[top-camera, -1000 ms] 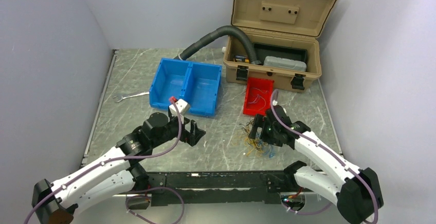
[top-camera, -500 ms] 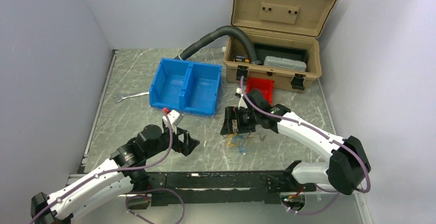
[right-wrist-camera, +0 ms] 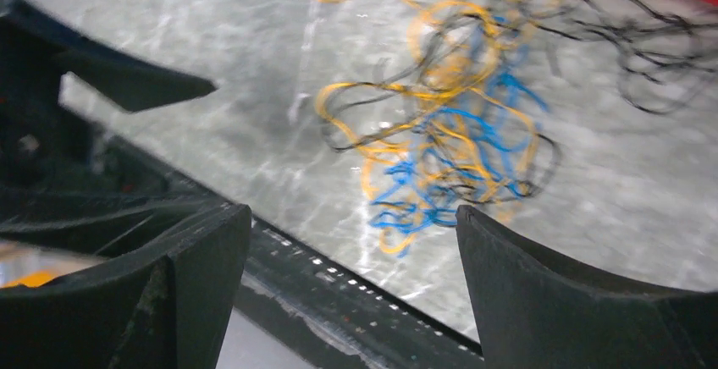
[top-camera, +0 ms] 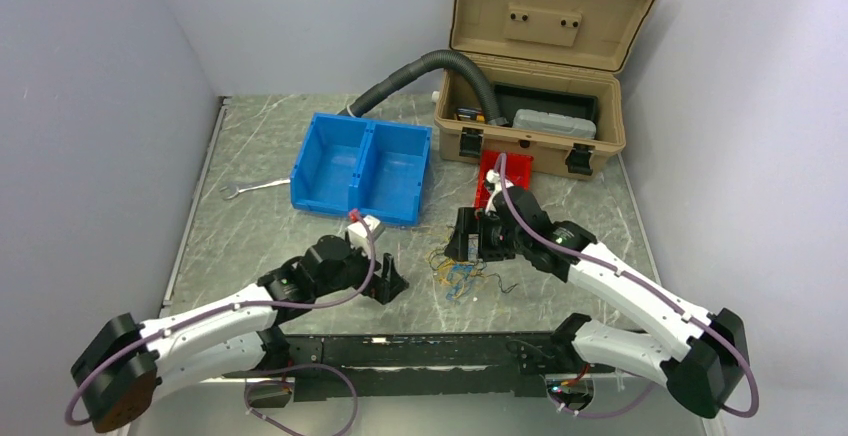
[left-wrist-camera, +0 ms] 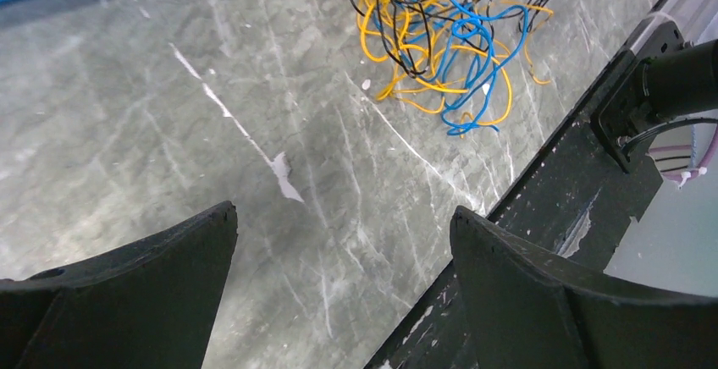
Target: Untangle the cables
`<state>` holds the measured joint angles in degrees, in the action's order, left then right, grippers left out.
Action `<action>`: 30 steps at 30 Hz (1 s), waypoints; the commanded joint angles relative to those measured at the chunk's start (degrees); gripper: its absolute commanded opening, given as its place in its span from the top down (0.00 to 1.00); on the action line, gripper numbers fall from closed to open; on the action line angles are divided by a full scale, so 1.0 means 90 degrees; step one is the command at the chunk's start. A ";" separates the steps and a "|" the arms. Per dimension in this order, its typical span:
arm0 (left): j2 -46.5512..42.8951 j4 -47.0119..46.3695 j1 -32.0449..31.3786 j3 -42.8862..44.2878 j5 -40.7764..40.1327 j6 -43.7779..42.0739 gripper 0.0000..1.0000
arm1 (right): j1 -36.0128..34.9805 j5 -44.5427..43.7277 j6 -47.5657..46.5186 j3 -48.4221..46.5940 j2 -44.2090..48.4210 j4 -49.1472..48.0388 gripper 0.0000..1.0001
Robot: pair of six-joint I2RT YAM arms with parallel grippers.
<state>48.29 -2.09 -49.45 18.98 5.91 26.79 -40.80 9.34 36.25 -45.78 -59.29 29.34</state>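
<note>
The cables (left-wrist-camera: 474,63) will drag along in a clump when the robot pulls a wire, because blue, black and yellow-orange loops (left-wrist-camera: 417,20) weave through each other.
The cables (top-camera: 456,274) are a loose tangle of thin yellow-orange, blue and black wires lying on the marble table near its front edge. My left gripper (top-camera: 386,282) is open and empty, low over the table just left of the tangle. In the left wrist view the tangle (left-wrist-camera: 440,39) lies ahead of the left gripper (left-wrist-camera: 343,211), apart from it. My right gripper (top-camera: 466,237) is open and empty, hovering just behind the tangle. In the right wrist view the wires (right-wrist-camera: 449,136) show beyond the right gripper (right-wrist-camera: 353,211), blurred.
A blue two-compartment bin (top-camera: 362,168) stands behind the left gripper. A red bin (top-camera: 497,178) with a few wires sits behind the right arm. An open tan toolbox (top-camera: 535,76), a grey hose (top-camera: 415,71) and a wrench (top-camera: 255,188) lie further back. A black rail (top-camera: 440,348) runs along the front edge.
The right gripper has moved a little left, and the tangle now lies further left. The left gripper has moved right, closer to the tangle.
</note>
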 commanded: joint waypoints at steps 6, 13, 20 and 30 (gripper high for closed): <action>0.1491 -0.1539 -0.0684 0.0555 -0.0066 0.0545 0.03 | 0.0011 -0.1101 0.0457 0.0946 0.0057 0.0122 0.10; 0.1910 -0.1606 -0.0853 0.0654 -0.0524 0.0804 0.03 | -0.0599 -0.0194 0.0753 0.0980 -0.0724 -0.1238 0.14; 0.1771 -0.1738 -0.0861 0.0331 -0.0578 0.0801 0.02 | -0.1411 0.0238 0.0723 0.0436 -0.1880 -0.2022 0.11; 0.1755 -0.1644 -0.0853 0.0360 -0.0493 0.0485 0.02 | -0.1497 -0.0259 0.0475 0.0453 -0.0713 -0.1533 0.16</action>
<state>63.59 -14.35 -56.88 21.12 2.17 32.36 -52.90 7.05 39.20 -39.20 -73.28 20.01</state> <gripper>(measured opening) 0.978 0.859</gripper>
